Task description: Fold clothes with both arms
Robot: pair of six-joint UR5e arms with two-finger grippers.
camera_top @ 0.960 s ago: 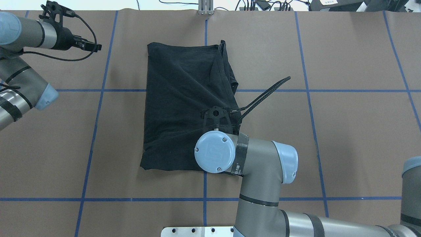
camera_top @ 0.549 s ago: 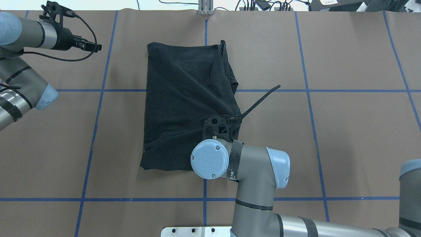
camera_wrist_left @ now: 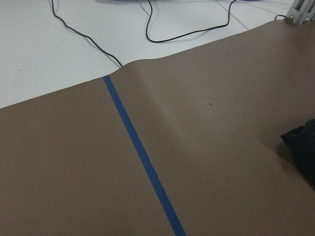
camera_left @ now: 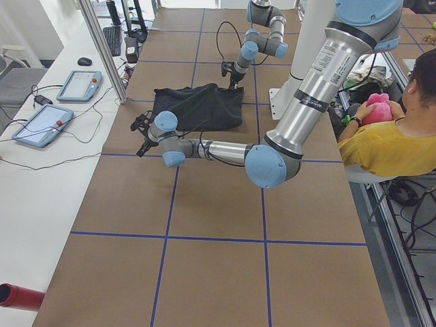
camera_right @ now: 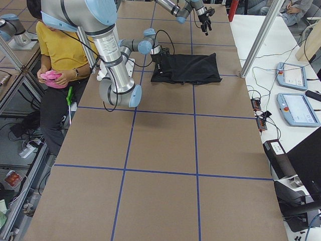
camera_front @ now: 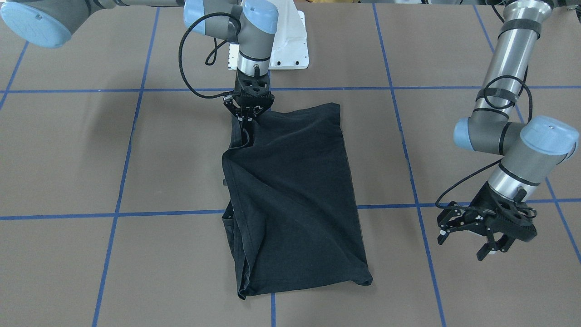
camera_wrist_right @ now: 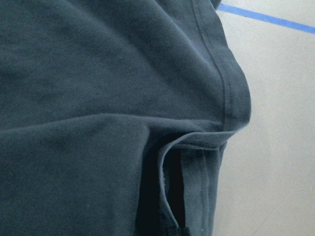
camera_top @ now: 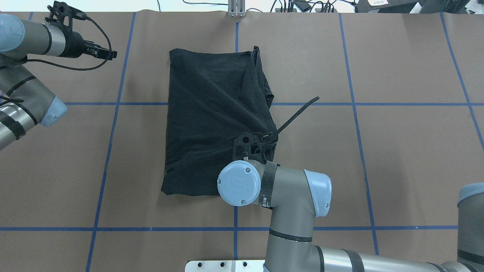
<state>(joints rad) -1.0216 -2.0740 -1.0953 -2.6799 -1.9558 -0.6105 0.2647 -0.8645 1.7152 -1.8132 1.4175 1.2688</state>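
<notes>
My grippers will have the black T-shirt's near edge (camera_front: 303, 110) sagging between them when I fold it over, because the cloth buckles limply (camera_front: 243, 138) by my right gripper.
The black T-shirt (camera_top: 211, 113) lies folded into a rough rectangle at the table's middle, print hidden; it also shows in the front view (camera_front: 295, 190). My right gripper (camera_front: 247, 117) points down at a slant, away from the robot, at the shirt's near right corner, its fingers pinched together on the fabric edge. From overhead its wrist (camera_top: 242, 183) covers that corner. The right wrist view shows dark cloth and a folded hem (camera_wrist_right: 197, 142). My left gripper (camera_front: 463, 243) is open and empty, hovering off to the shirt's far left side (camera_top: 109, 54).
The white mounting base (camera_front: 290, 45) is at the robot's edge. Blue tape lines (camera_top: 113, 104) grid the brown table cover. Cables (camera_top: 302, 5) lie past the far edge. A seated person in yellow (camera_left: 388, 143) and control tablets (camera_left: 41, 122) are beside the table.
My right arm has shifted slightly left and toward the robot, and its cable has swung lower. The left arm and the shirt's outline have not moved.
</notes>
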